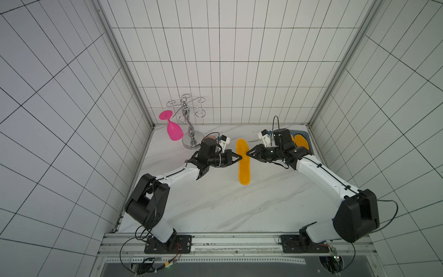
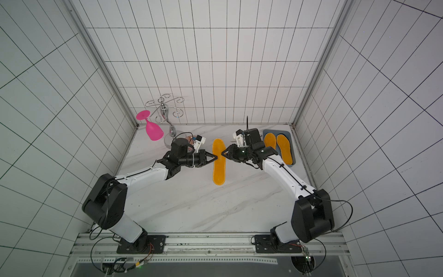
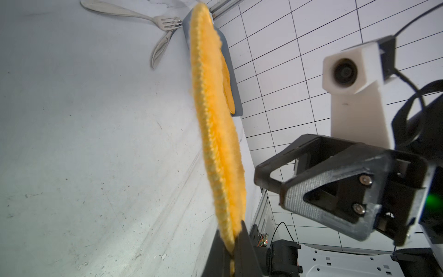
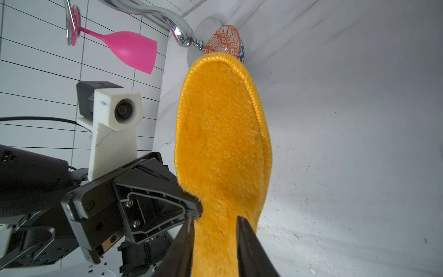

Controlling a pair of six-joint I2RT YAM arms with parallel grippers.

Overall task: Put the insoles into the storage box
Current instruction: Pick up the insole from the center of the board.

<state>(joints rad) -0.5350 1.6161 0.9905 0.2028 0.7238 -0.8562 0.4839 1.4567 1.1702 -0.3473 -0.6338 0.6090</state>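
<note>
The robot's left gripper has the insole a long way from the storage box (image 2: 279,146), so its right gripper should grip the insole's free edge (image 2: 223,159) and take the insole over there.
One orange-yellow insole (image 1: 243,165) (image 2: 219,165) runs front to back at mid-table, between my two grippers. My left gripper (image 1: 240,157) (image 2: 216,157) (image 3: 231,230) is shut on that insole's left edge (image 3: 215,120). Facing it from the right, my right gripper (image 1: 248,153) (image 2: 223,153) (image 4: 214,218) is open. Its fingers stand apart on either side of the pad's fuzzy face (image 4: 223,144) without pinching it. The blue-grey storage box (image 2: 287,133) (image 1: 302,132) sits at the back right. Two orange insoles (image 2: 270,141) (image 2: 284,148) lie side by side in it. My right arm partly hides it in a top view.
A pink wine glass (image 1: 173,130) (image 4: 129,50) hangs on a chrome rack (image 1: 189,124) at the back left. Next to the rack's base is an orange patterned bowl (image 4: 224,40). A fork (image 3: 134,14) and a knife (image 3: 161,46) lie beside the storage box.
</note>
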